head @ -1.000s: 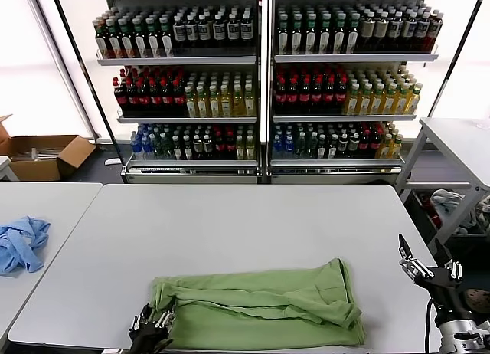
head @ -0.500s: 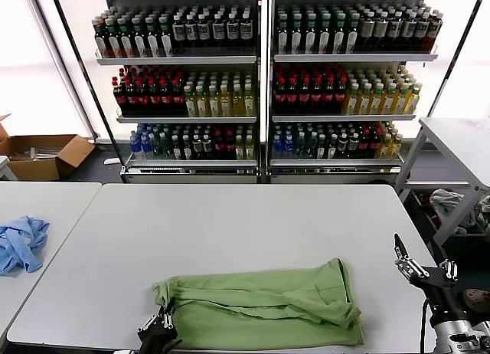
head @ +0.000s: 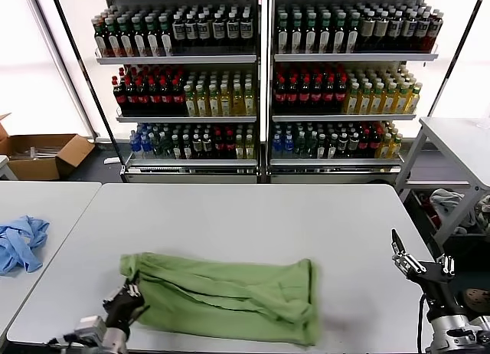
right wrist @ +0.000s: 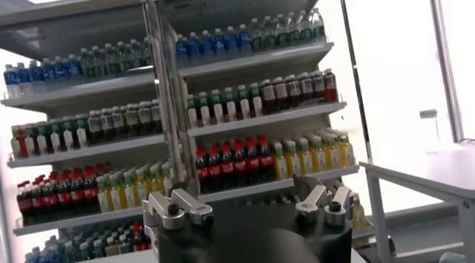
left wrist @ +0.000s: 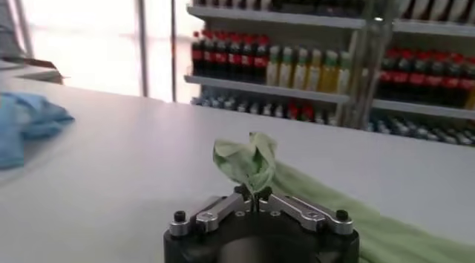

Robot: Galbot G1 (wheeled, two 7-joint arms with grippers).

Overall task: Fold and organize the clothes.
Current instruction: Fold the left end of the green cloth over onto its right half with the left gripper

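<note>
My left gripper is pulling the light green shirt, which lies stretched in a long band (head: 214, 293). A farther pull only drags the shirt, so this gripper should fold the shirt's corner back over the shirt's other end (head: 303, 296).
The light green shirt (head: 222, 296) lies in a long folded band along the near part of the white table (head: 253, 216). My left gripper (head: 130, 296) sits at the band's left end and is shut on a bunched corner of the green cloth (left wrist: 249, 154). In the left wrist view the fingertips (left wrist: 254, 198) meet with the fabric pinched between them. The collar, buttons and print are hidden in the folds. My right gripper (head: 421, 260) hangs open over the table's right edge, pointing up at the shelves, with nothing between its fingers (right wrist: 178, 209).
A light blue garment (head: 21, 243) lies on a separate table at the left, also seen as blue cloth (left wrist: 30, 123). Bottle shelves (head: 260, 86) stand behind the table. A cardboard box (head: 38, 155) sits far left. Another table (head: 459, 139) stands at the right.
My left gripper closed on the shirt's left end and dragged it left and slightly away from me; the whole green band shifted left. The right arm barely moved.
</note>
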